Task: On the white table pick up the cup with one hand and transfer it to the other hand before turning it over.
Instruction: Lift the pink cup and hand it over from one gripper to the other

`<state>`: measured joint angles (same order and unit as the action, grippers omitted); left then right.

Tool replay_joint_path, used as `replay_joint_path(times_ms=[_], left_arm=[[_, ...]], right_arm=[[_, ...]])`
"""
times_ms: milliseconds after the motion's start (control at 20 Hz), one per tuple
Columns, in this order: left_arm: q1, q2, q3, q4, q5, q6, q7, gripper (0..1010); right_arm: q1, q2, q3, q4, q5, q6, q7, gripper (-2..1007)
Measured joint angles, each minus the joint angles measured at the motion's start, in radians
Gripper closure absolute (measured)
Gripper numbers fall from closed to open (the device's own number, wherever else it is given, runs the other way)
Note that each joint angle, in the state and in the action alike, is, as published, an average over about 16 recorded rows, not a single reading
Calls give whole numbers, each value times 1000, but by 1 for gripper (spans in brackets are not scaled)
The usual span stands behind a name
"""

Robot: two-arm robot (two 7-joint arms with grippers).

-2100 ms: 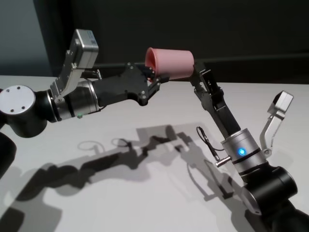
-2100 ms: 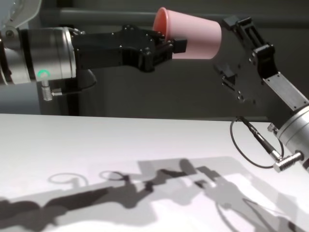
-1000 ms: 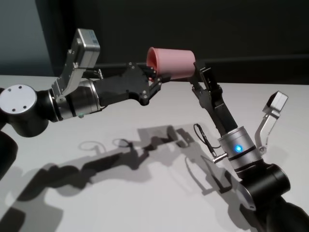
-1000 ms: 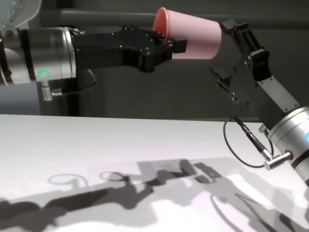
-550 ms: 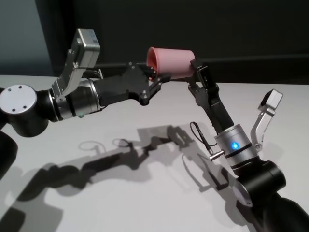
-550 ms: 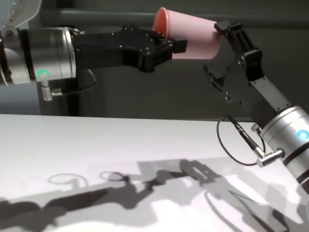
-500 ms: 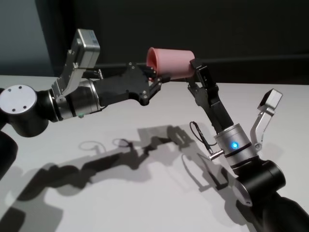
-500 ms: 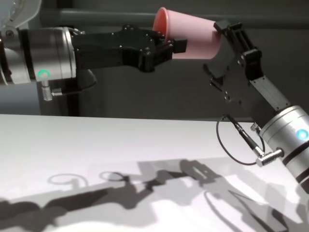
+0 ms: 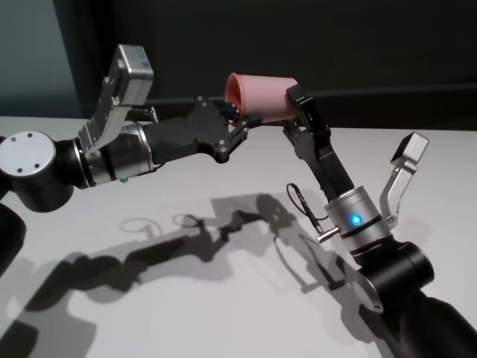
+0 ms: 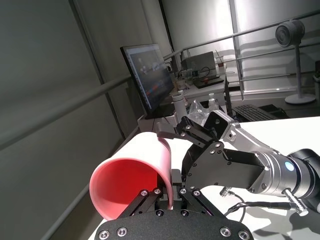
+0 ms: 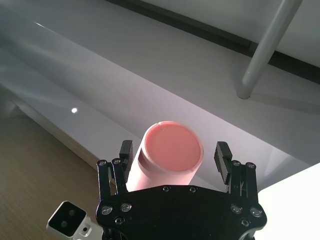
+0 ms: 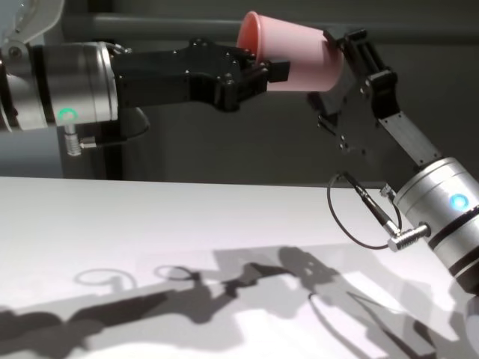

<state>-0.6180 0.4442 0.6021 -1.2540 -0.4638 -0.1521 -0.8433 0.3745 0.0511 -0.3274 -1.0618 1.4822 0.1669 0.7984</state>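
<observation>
I expect the pink cup [image 12: 298,57] to stand steady upside down when I turn it over and lower it, because its flared rim [image 12: 251,34] is wider than its base.
The pink cup [image 9: 261,95] [image 12: 296,63] lies on its side high above the white table [image 9: 223,298], with its rim toward my left arm. My left gripper [image 9: 237,118] [image 12: 262,71] [image 10: 167,187] is shut on the rim's wall. From the right, my right gripper [image 9: 292,106] [image 12: 329,78] stands open, its fingers straddling the cup's base end. In the right wrist view the flat base of the cup [image 11: 172,150] sits between the two fingers [image 11: 221,152]. One finger is close to the wall, and a small gap shows on the other side.
Both arms cast shadows on the table [image 12: 150,239] below. A looped black cable [image 12: 352,217] hangs from the right wrist. A dark wall with a rail [image 12: 187,26] runs behind the arms. A monitor [image 10: 150,75] stands far off in the left wrist view.
The right arm has moved left toward the cup, and its open fingers now reach around the base end. The left gripper and the cup have stayed still.
</observation>
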Motion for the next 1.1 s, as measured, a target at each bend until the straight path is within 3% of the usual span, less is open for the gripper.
replay_joint_path(times_ms=[650, 1100], left_arm=[[0, 0, 0, 0, 0, 0, 0, 960], [0, 0, 0, 0, 0, 0, 0, 960]], right_arm=[[41, -4, -32, 47, 23, -3, 21, 3], [49, 0, -51, 54, 37, -10, 27, 3]])
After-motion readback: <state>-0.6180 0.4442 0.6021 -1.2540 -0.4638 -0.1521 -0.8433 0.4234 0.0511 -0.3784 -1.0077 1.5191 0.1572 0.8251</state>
